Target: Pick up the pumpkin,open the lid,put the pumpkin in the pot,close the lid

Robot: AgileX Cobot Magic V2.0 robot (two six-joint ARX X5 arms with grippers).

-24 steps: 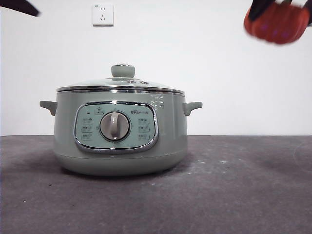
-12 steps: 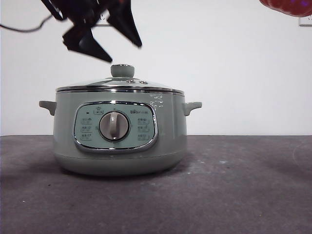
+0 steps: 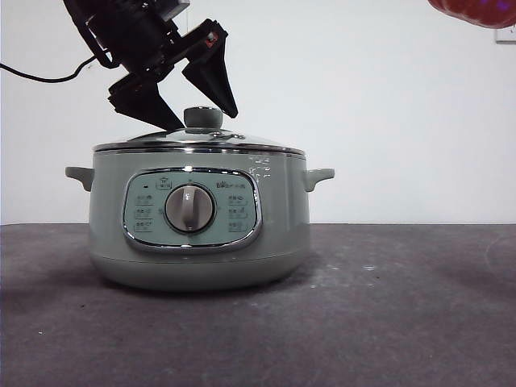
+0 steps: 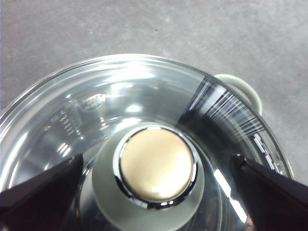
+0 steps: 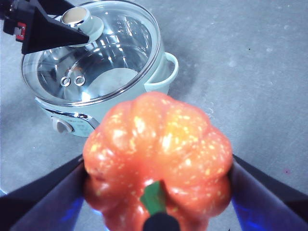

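My gripper will lift the knob, and the lid [image 3: 256, 140] will come straight off whole while the pot stays put, because an unbroken rim [image 3: 199, 148] rests on the pot.
The pale green pot [image 3: 201, 250] stands on the table with its lid [image 3: 161, 139] on. My left gripper [image 3: 201, 117] is open, one jaw on each side of the lid's knob [image 4: 156, 163], neither touching it. The left wrist view looks straight down on the glassy lid [image 4: 120, 91] and one pot handle [image 4: 243, 86]. My right gripper [image 5: 159, 163] is shut on the orange pumpkin [image 5: 159, 144], held high and off to the pot's side. Only the pumpkin's underside [image 3: 476, 10] shows in the front view's top right corner. The right wrist view shows the pot [image 5: 159, 77] and the left gripper [image 5: 48, 29] below.
The dark grey table [image 3: 387, 306] stretches to the right of the pot. A black cable [image 3: 40, 76] hangs from the left arm against the white wall.
The left gripper came in from the top left and dropped until its jaws straddle the knob. The pumpkin rose to the top right corner and has stayed there.
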